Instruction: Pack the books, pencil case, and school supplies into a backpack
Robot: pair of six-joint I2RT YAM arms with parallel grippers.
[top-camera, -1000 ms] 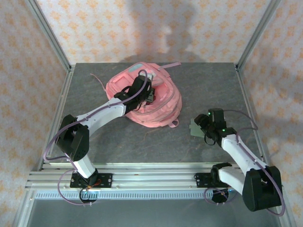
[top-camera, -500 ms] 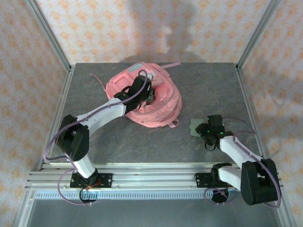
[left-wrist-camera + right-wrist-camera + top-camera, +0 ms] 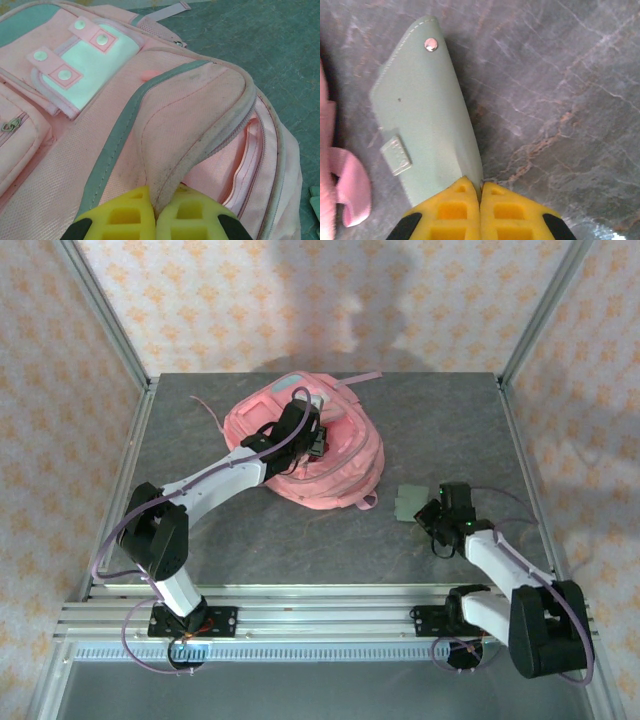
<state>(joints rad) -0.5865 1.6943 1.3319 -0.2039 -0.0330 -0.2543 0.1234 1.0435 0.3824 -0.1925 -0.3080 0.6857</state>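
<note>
The backpack's flap (image 3: 192, 112) is held open by my left gripper, so my right gripper should keep carrying the green case with its snap end first until it sits inside the backpack's opening (image 3: 341, 434).
The pink backpack (image 3: 335, 455) lies at the table's back centre. My left gripper (image 3: 306, 432) is over it, shut on a fold of its top flap (image 3: 200, 105), with yellow fingertips (image 3: 125, 210) pinching the fabric and holding the zip opening (image 3: 245, 155) apart. A grey-green case (image 3: 408, 502) with a metal snap lies right of the backpack. My right gripper (image 3: 432, 513) is shut on its near edge. In the right wrist view the case (image 3: 422, 115) stretches away from the closed gripper (image 3: 481, 187). No books are in view.
A pink strap loop (image 3: 350, 187) of the backpack lies just left of the case. A long pink strap (image 3: 355, 378) trails toward the back wall. Metal frame posts (image 3: 525, 330) stand at the table's corners, and a rail (image 3: 300, 615) runs along the near edge.
My right gripper has dropped onto the case and closed on its near edge. The case has slid slightly left. The left gripper still holds the flap.
</note>
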